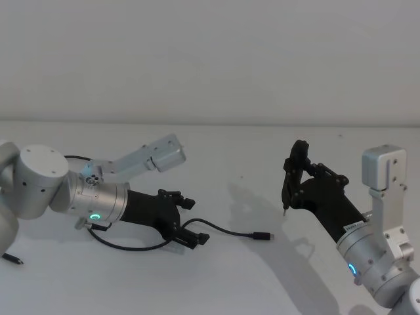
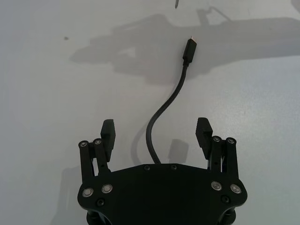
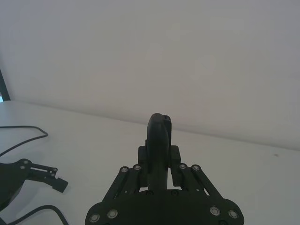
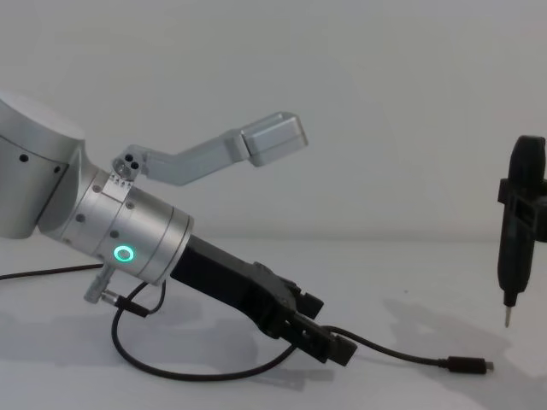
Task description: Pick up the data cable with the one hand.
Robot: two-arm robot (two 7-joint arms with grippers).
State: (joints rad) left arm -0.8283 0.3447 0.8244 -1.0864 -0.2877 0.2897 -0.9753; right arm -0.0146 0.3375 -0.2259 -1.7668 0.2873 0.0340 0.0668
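Note:
The data cable [image 4: 410, 358] runs to the plug in a wide, smooth curve [image 4: 367, 343], so I expect it to stay bent and keep the plug held out when the robot lifts it.
The data cable [image 1: 226, 230] is a thin black cord lying on the white table, ending in a small black plug with a silvery tip [image 1: 264, 236]. My left gripper [image 1: 195, 221], black and angular on a silver wrist with a green ring light, sits low over the table and is open. In the left wrist view the cable [image 2: 161, 110] runs out between the two spread fingers [image 2: 108, 131], touching neither. From the side, the gripper [image 4: 329, 329] tilts down onto the cable [image 4: 402, 356]. My right gripper [image 1: 293, 180] is raised at the right, shut on a slim dark tool [image 4: 521, 222] with a thin metal tip.
The cable loops back under the left wrist [image 1: 125, 244] and trails off to the left, with another end near the table's front left [image 1: 13, 259]. A grey wall [image 1: 210, 59] rises behind the table. Open tabletop [image 1: 262, 197] lies between the two arms.

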